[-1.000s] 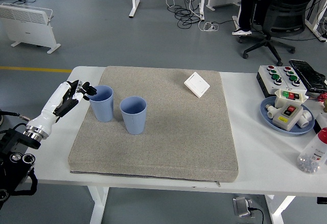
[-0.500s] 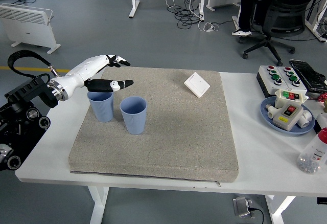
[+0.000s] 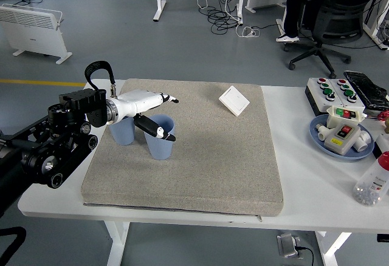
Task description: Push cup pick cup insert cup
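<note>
The blue cup narrows from rim to base, so it will sink into the other cup almost to its rim when I insert it.
Two blue cups stand upright on the grey mat. The left cup's top is hidden behind my left hand. The right cup stands just right of it. My left hand hovers over both cups with its fingers spread. Its thumb reaches across the right cup's rim and its other fingers point right above the mat. Whether the thumb touches the rim I cannot tell. The hand holds nothing. My right arm is out of view.
A white square switch plate lies at the mat's far right. On the table's right side are a button box, a blue plate carrying a switch unit, and a bottle. An office chair and cables stand beyond the table.
My left arm has swung in further to the right. The hand moved from above the left cup to over both cups, its thumb now at the right cup's rim. The cups stayed put.
</note>
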